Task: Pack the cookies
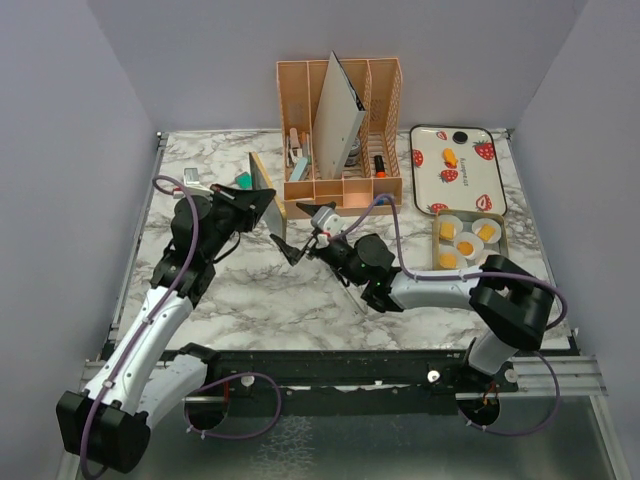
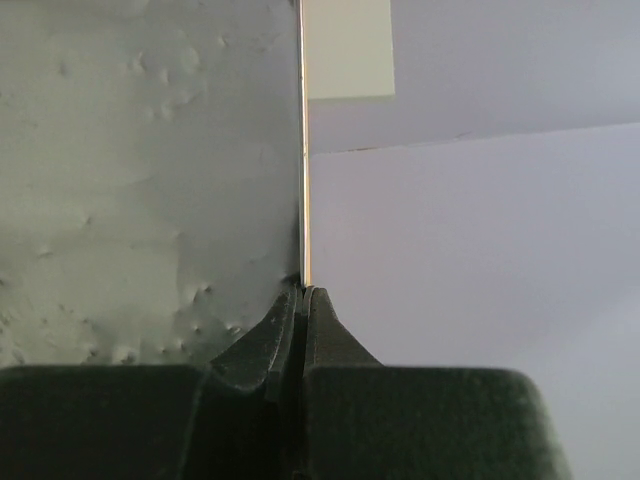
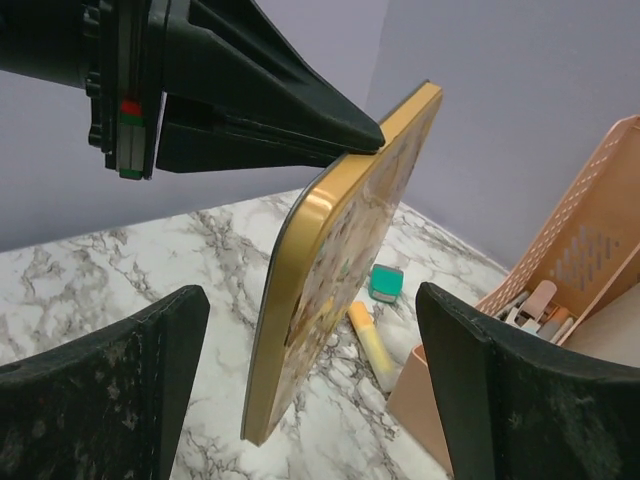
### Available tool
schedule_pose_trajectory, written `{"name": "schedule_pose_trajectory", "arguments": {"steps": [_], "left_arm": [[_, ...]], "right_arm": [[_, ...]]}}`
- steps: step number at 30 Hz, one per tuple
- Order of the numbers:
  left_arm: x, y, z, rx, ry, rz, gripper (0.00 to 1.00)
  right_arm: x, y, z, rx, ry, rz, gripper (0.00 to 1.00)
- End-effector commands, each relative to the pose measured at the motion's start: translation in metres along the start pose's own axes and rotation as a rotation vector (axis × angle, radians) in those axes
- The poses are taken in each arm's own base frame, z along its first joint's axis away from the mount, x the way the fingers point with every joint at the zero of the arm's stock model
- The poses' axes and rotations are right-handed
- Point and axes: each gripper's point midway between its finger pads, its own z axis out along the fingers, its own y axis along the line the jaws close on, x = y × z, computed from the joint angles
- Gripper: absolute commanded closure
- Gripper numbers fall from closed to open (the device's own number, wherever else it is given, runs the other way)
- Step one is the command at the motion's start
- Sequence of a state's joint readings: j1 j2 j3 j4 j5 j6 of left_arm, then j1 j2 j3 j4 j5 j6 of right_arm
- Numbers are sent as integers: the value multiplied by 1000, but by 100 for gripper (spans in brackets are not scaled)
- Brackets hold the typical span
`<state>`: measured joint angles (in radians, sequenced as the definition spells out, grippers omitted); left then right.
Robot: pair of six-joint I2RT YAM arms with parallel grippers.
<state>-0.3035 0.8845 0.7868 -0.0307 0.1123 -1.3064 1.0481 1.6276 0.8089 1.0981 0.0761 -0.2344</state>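
Note:
My left gripper is holding the lid, and the lid stands upright (image 1: 266, 190) in it. My right gripper should take the lid's near edge (image 1: 279, 228) and turn the lid flat so my left gripper can take a new hold.
Several orange-yellow cookies (image 1: 466, 246) sit in white paper cups inside a small gold tin (image 1: 436, 245) at the right. One more cookie (image 1: 450, 156) lies on the strawberry-print tray (image 1: 475, 185). My left gripper (image 1: 262, 197) is shut on the edge of the tin's gold lid (image 1: 263, 180) and holds it upright above the table; the left wrist view shows the gripper (image 2: 303, 292) clamped on the thin lid edge (image 2: 304, 150). My right gripper (image 1: 298, 232) is open just right of the lid; in the right wrist view the gripper (image 3: 310, 300) stands with its jaws wide either side of the lid (image 3: 340, 250).
A peach desk organizer (image 1: 340, 130) with a grey folder stands at the back centre. A teal item (image 3: 386, 283) and a yellow marker (image 3: 368, 340) lie on the marble table behind the lid, beside the organizer's corner (image 3: 430, 390).

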Motion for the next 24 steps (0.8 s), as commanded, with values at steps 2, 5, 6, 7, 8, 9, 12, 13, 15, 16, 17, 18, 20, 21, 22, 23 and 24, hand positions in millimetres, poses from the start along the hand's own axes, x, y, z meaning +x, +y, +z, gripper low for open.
{"name": "schedule_pose_trajectory", "arguments": {"steps": [2,5,6,7,8,9,12,13,15,16,17,18,20,21,22,23,24], "left_arm": [[9,-33,-5,120,15,-57,100],[18,-33,-6,124,44,-62,100],[21,-33,-7,128,51,-63,100],[23,-33,-7,129,57,-64,100],[25,-33,-8,132,63,-64,100],[26,-32,-9,131,64,-64,100],[29,-31,-11,134,69,-65,100],[30,-30,-12,133,70,-65,100],[31,-28,-14,133,72,-65,100],[31,-26,-14,131,74,-65,100],[32,-24,-15,127,74,-65,99],[31,-23,-16,124,71,-63,93],[30,-20,-18,112,64,-55,77],[30,-18,-19,104,59,-46,69],[29,-17,-21,99,53,-39,60],[28,-16,-23,93,46,-30,55],[26,-15,-24,89,36,-22,50]], "right_arm": [[-1,-9,16,78,-41,-52,11],[6,-18,16,136,-30,-89,18],[9,-22,15,156,-25,-104,21],[9,-25,14,169,-24,-123,25],[9,-27,13,178,-22,-143,29],[8,-28,11,183,-23,-161,34],[6,-31,5,191,-17,-209,48],[5,-32,4,191,-13,-226,52],[3,-34,1,195,-7,-264,61],[1,-34,0,195,-4,-284,65],[0,-35,-2,195,2,-308,70],[-1,-35,-3,192,11,-335,75],[-2,-37,-7,192,32,-392,83],[-4,-39,-9,196,38,-418,86],[-6,-39,-12,197,42,-448,88],[-8,-41,-14,198,48,-475,89],[-10,-41,-17,197,53,-498,90]]}}
